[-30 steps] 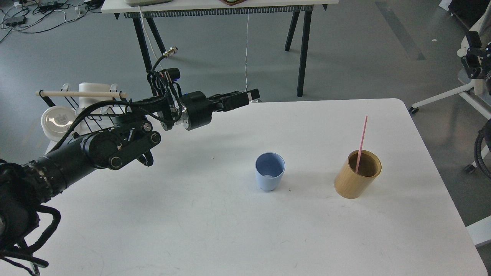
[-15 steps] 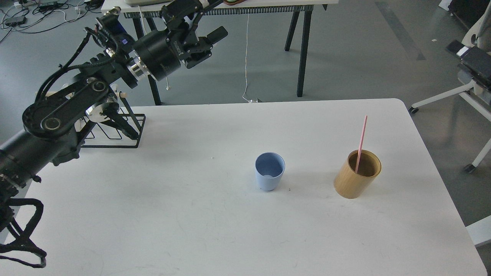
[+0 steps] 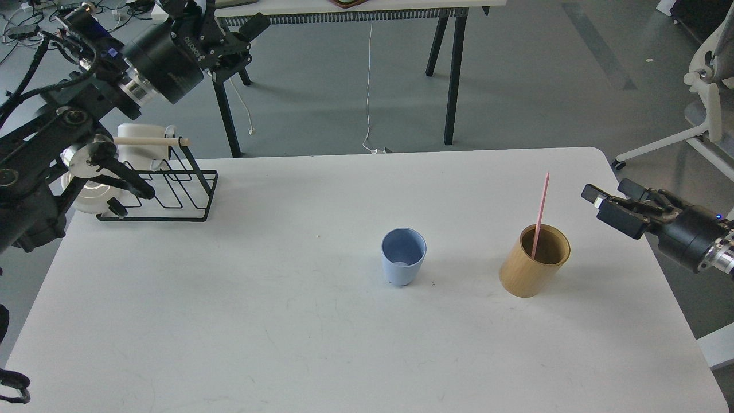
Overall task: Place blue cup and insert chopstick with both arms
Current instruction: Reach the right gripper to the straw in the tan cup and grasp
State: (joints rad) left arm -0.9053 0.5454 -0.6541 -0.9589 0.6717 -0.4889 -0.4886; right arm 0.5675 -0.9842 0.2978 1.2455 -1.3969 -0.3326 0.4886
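Observation:
My gripper will lift the straw (image 3: 542, 213), and the straw will slide straight out and leave the holder standing, because the holder's opening (image 3: 550, 245) is wide open around it.
The blue cup (image 3: 403, 264) stands upright and empty in the middle of the white table (image 3: 287, 344). The pink-red straw (image 3: 539, 212) leans inside a tan wooden cylinder holder (image 3: 533, 264) to the cup's right. My left gripper (image 3: 229, 23) is raised high at the back left, beyond the table, with its fingers spread and nothing in them. My right gripper (image 3: 608, 199) reaches in over the table's right edge, level with the holder and a short way to its right. Its fingers stand apart and hold nothing.
A black wire rack (image 3: 172, 198) with a pale wooden rod (image 3: 150, 140) and white dishes (image 3: 86, 183) stands at the table's back left corner. Another table with black legs (image 3: 453, 74) is behind. A white office chair (image 3: 708, 109) is at the right.
My left arm has swung up and back to the left, away from the table's middle, uncovering the rack. My right arm has come into view at the right edge. Cup and straw have not moved.

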